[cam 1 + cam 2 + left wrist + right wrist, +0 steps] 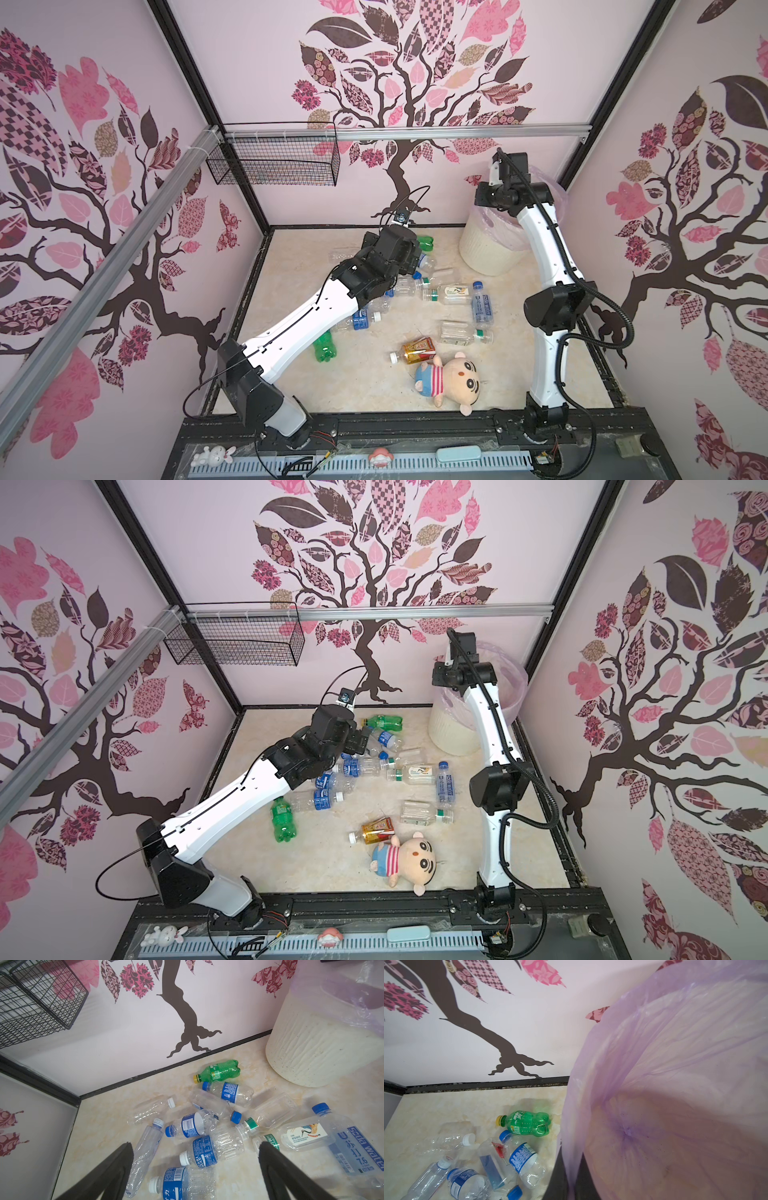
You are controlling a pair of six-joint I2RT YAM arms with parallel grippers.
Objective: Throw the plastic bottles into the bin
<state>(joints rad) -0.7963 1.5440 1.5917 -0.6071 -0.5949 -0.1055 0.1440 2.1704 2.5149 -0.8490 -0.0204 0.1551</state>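
I should keep pulling the bin toward the back green bottle with my right gripper and then let go beside it, because the gripper's fingers are pinching the bin's rim (573, 1120) and the floor there (417, 726) is clear.
Several plastic bottles lie on the beige floor, mostly clear with blue labels. One green bottle (426, 243) (220, 1071) (527, 1124) rests near the back wall, a second green one (326, 347) by my left arm, and an amber one (417, 348) toward the front. My left gripper (195, 1144) (360, 744) hangs open above the heap, a blue-labelled bottle (204, 1154) under the gap. The cream ribbed bin (490, 249) (311, 1047) stands back right. At its rim my right gripper (571, 1153) is shut, with the bin's pale pink bag (675, 1084) pinched between its fingers.
A plush doll (446, 380) in a striped shirt lies at the front, next to the amber bottle. A black wire basket (274, 160) hangs on the back wall at the left. Walls close the floor on three sides.
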